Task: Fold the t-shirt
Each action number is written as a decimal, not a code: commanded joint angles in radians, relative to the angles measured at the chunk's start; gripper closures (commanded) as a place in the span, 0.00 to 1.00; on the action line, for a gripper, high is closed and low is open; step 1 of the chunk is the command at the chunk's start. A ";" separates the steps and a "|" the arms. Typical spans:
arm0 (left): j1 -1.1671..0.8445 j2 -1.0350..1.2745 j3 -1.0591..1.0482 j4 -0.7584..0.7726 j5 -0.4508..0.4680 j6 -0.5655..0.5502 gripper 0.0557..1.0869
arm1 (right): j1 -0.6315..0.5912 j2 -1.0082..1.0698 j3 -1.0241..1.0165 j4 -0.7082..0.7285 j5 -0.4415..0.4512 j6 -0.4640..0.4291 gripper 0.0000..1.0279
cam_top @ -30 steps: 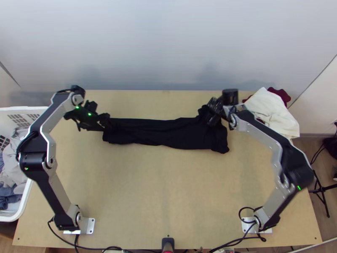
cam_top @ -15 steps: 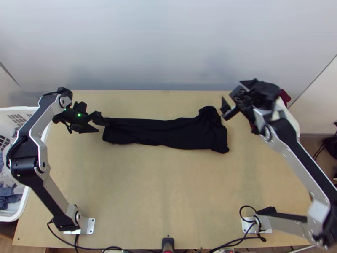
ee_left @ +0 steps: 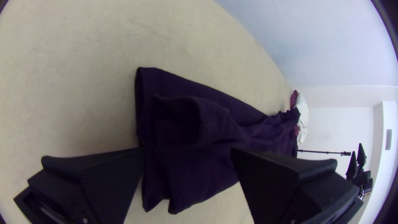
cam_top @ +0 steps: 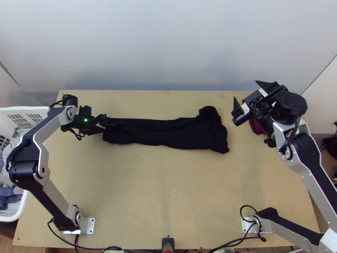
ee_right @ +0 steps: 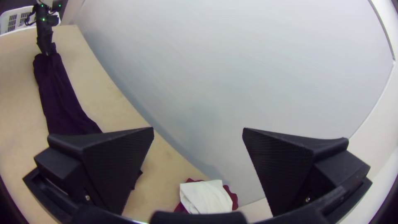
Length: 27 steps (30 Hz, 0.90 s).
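Note:
The black t-shirt's rumpled end point(cam_top: 215, 133) spreads out wider than its layered end, so I expect a rumpled corner point(cam_top: 208, 112) to poke out when the robot folds the layered end over.
The black t-shirt point(cam_top: 168, 133) lies as a long narrow folded strip across the upper table, its right end wider and rumpled. At the strip's left end is my left gripper point(cam_top: 105, 125). In the left wrist view my left gripper point(ee_left: 188, 150) is open, with the layered end of the dark cloth point(ee_left: 215, 124) beyond and between its fingers. My right gripper point(cam_top: 249, 98) stands open at the upper right, off the shirt's right end. Nothing is held by my right gripper point(ee_right: 198, 129) in the right wrist view, where the shirt point(ee_right: 62, 99) runs off toward the left arm.
A white laundry basket point(cam_top: 26, 110) with grey and blue clothes stands beyond the table's left edge. Dark red cloth point(cam_top: 255, 126) lies under the right arm, with white cloth point(ee_right: 207, 197) on it in the right wrist view. The wall rises behind the table point(cam_top: 168, 189).
My right gripper has moved away from the shirt's right end to the upper right. My left gripper drew back leftward, then returned slightly toward the shirt's left end. The shirt looks unmoved.

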 commanded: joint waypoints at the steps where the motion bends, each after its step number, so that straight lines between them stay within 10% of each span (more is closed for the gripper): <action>1: -0.041 0.027 -0.031 0.123 -0.017 -0.068 0.07 | 0.033 -0.047 0.021 -0.018 0.027 0.002 0.03; 12: -0.102 0.082 -0.024 0.126 -0.017 -0.085 0.13 | 0.073 -0.049 0.016 -0.038 0.072 0.022 0.03; 14: -0.108 0.083 -0.021 0.128 -0.011 -0.081 0.41 | 0.074 -0.049 0.004 -0.045 0.072 0.027 0.03; 16: -0.107 0.097 -0.001 0.129 0.006 -0.101 0.98 | 0.073 -0.049 -0.019 -0.045 0.075 0.032 0.03; 27: -0.053 0.054 0.060 -0.009 0.037 -0.085 0.96 | 0.088 -0.086 -0.085 -0.061 0.090 0.104 0.03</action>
